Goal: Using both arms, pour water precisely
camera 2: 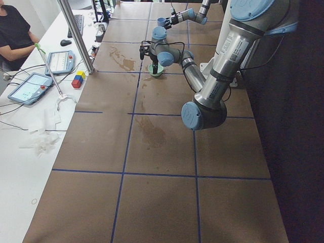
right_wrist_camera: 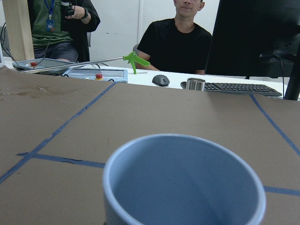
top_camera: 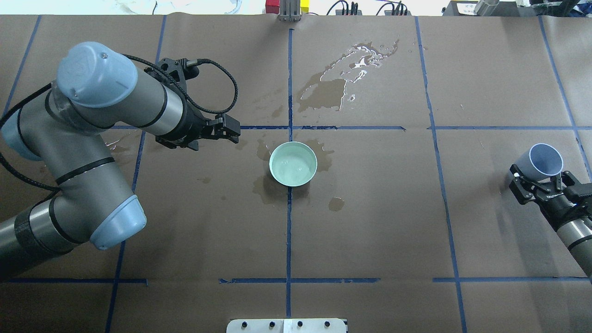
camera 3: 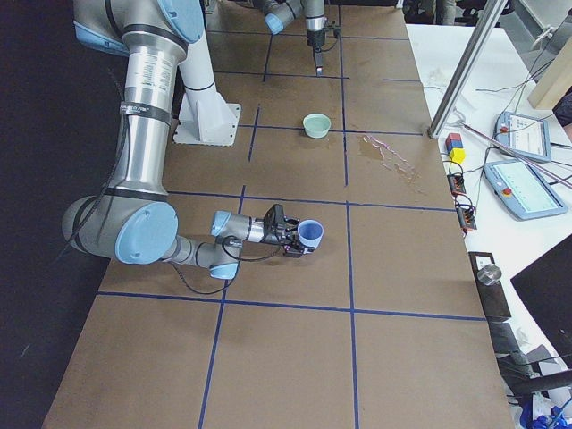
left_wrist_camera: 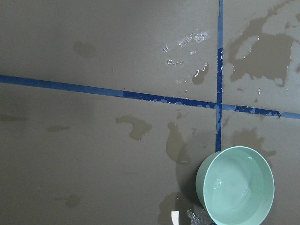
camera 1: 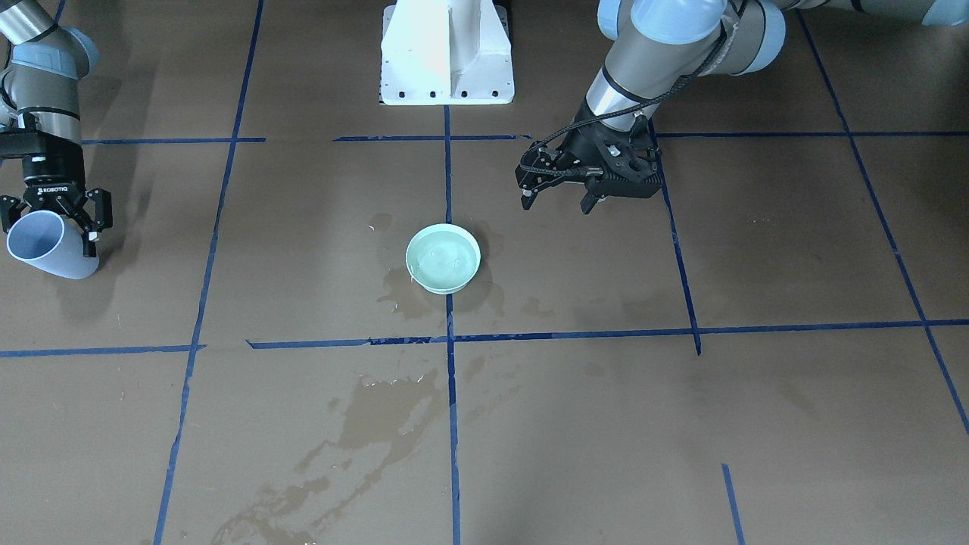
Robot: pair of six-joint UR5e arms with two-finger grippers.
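Note:
The mint-green bowl [camera 1: 443,259] has small glints [left_wrist_camera: 218,183] shining inside it, so I should expect loose water to ripple and move around in the bowl when I pick it up and carry it.
A mint-green bowl [camera 1: 443,258] stands at the table's centre on the blue tape line, just on the robot's side of the cross, also in the overhead view [top_camera: 293,163] and the left wrist view [left_wrist_camera: 234,185]. Water [left_wrist_camera: 236,190] glints faintly inside it. My left gripper [camera 1: 556,200] hangs open and empty beside the bowl, a little toward the operators' side and apart from it [top_camera: 229,132]. My right gripper [camera 1: 49,223] is shut on a pale blue cup [camera 1: 47,246] far out at the robot's right [top_camera: 545,159]. The cup [right_wrist_camera: 183,183] is upright with its mouth facing up; no water shows inside.
Dark wet stains [camera 1: 394,424] spread on the brown paper on the operators' side of the bowl, with smaller ones [top_camera: 336,203] around it. The white pedestal [camera 1: 447,53] stands at the robot's edge. Operators, tablets [camera 3: 523,188] and a keyboard [right_wrist_camera: 239,87] are at the side table.

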